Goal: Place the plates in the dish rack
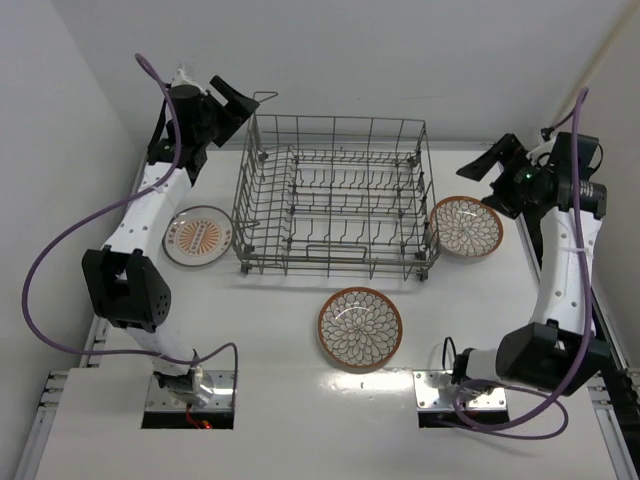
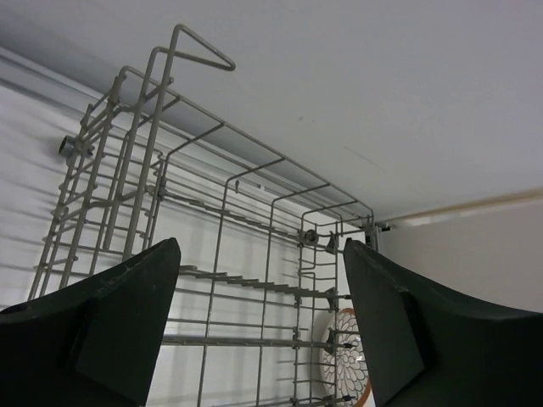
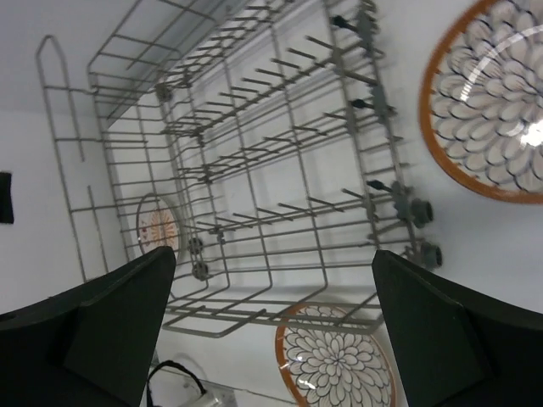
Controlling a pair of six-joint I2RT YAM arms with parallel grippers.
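The petal plate's rim (image 1: 501,233) away from the rack's wires is clear beside the dish rack, so the robot's open right gripper should continue down until its fingers are on both sides of that rim (image 1: 493,245).
The grey wire dish rack (image 1: 335,195) stands at mid-table with nothing in it. A brown-rimmed petal plate (image 1: 360,328) lies in front of it. A second one (image 1: 466,226) lies at its right end. The white plate with the orange sunburst (image 1: 198,236) lies at its left end. My left gripper (image 1: 238,100) is open and empty, raised by the rack's back left corner. My right gripper (image 1: 490,165) is open and empty, raised above the right plate. The left wrist view shows the rack (image 2: 212,254) and a petal plate (image 2: 344,360). The right wrist view shows the rack (image 3: 271,153) and all three plates (image 3: 492,102) (image 3: 335,360) (image 3: 159,225).
White walls close in the table at the back and left. The rack's raised loop (image 1: 265,98) stands at its back left corner, close to my left fingers. Both arm bases (image 1: 190,385) (image 1: 470,385) sit at the near edge.
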